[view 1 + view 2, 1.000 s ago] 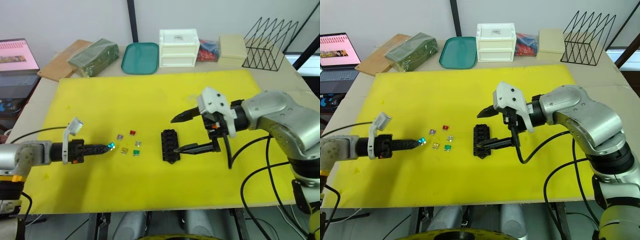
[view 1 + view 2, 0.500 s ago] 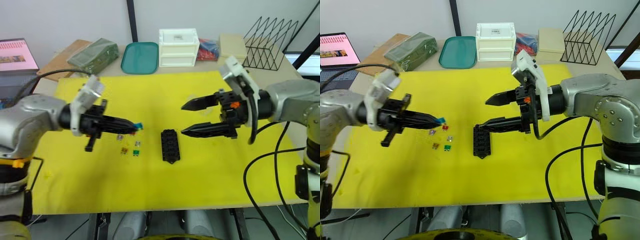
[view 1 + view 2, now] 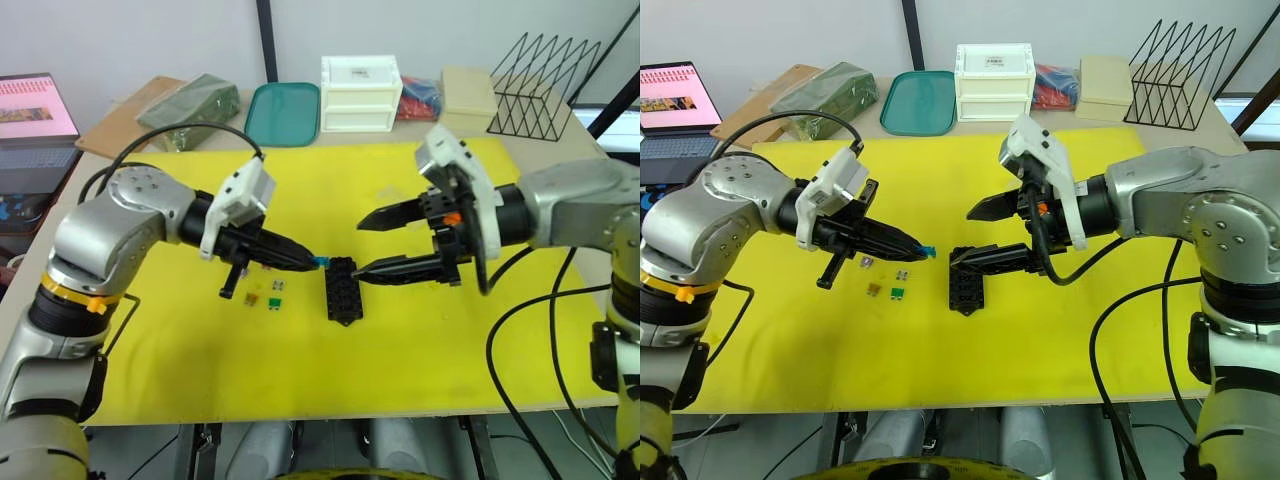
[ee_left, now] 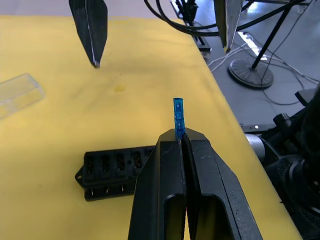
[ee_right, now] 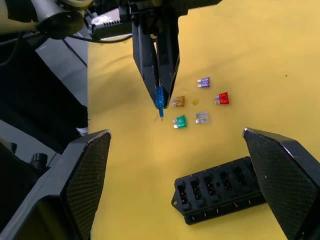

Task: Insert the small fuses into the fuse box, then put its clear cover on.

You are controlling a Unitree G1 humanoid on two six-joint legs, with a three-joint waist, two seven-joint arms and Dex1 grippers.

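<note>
The blue fuse [image 3: 322, 261] will go down until only its top edge can be seen when I push it, because deep, narrow slots [image 5: 210, 185] run across the black fuse box.
The black fuse box [image 3: 340, 290] lies on the yellow mat [image 3: 200, 380], its slots facing up. My left gripper [image 3: 312, 262] is shut on a blue fuse [image 3: 930, 252], whose tip hangs just left of the box's far end. Five more small fuses lie loose on the mat beneath that arm: purple [image 5: 203, 82], red [image 5: 221, 98], tan [image 5: 179, 101], grey [image 5: 202, 117] and green [image 5: 180, 121]. My right gripper [image 3: 360, 248] is open, empty, and hovers just right of the box, its lower fingertip close to the far end. The clear cover [image 4: 17, 92] lies on the mat beyond the box.
Behind the mat stand a white drawer box [image 3: 360, 95], a teal tray [image 3: 282, 115], a green bag [image 3: 190, 100], a beige box [image 3: 466, 98] and a black wire rack [image 3: 545, 90]. A laptop [image 3: 35, 110] sits at the far left. Cables hang from both arms.
My left gripper has lifted the blue fuse from beside the loose fuses and carried it right to the fuse box. My right gripper rose a little, staying close to the box.
</note>
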